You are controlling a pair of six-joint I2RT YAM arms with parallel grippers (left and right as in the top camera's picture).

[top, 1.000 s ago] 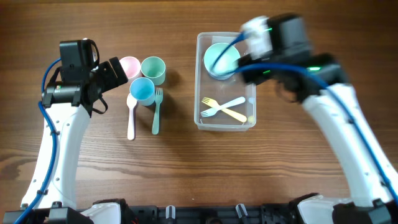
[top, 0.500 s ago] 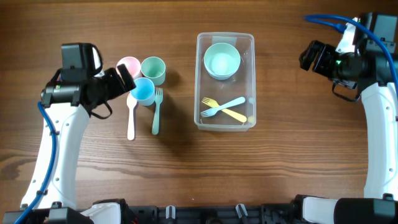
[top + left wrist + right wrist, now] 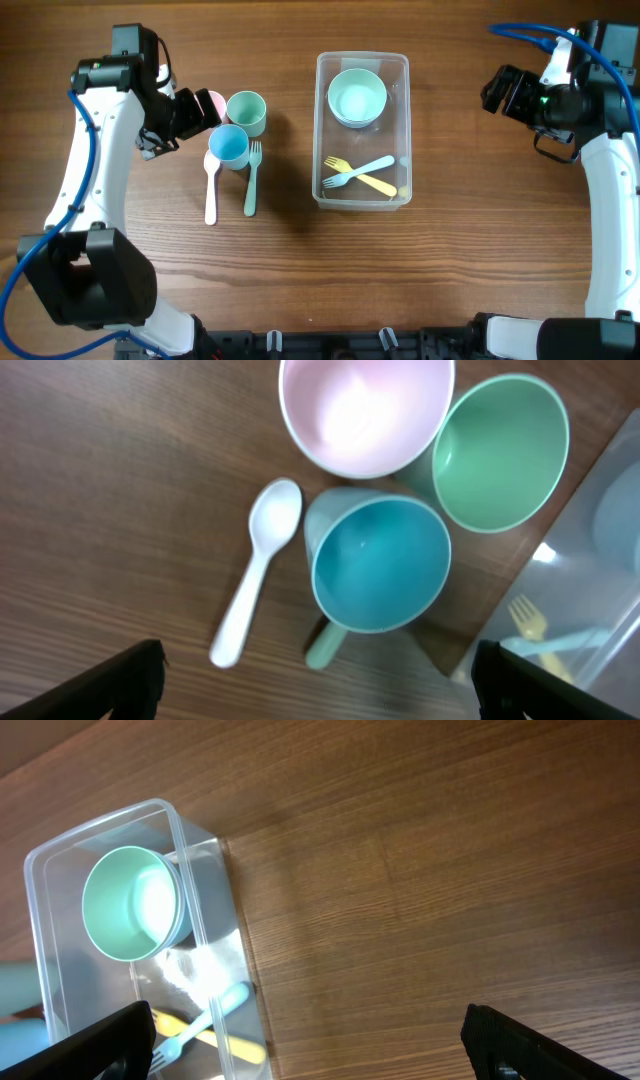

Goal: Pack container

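Observation:
My right gripper is across the container from the blue cup (image 3: 229, 146), so next my left gripper picks up the blue cup and puts it beside the mint bowl.
The clear container (image 3: 400, 66) stands at the table's middle and holds a mint bowl (image 3: 357, 97), a blue fork (image 3: 360, 172) and a yellow fork (image 3: 378, 184). It also shows in the right wrist view (image 3: 205, 920). Left of it stand a pink cup (image 3: 362, 410), a green cup (image 3: 500, 452) and a blue cup (image 3: 380, 560), with a white spoon (image 3: 255, 585) and a green fork (image 3: 251, 180). My left gripper (image 3: 192, 112) is open and empty, just left of the pink cup. My right gripper (image 3: 500, 92) is open and empty, right of the container.
The wooden table (image 3: 480, 250) carries nothing else. The cups stand packed close together, the spoon and green fork lying just in front of them.
The right arm swung away from the container to the far right and now holds still. The left arm shifted back, its gripper staying by the pink cup.

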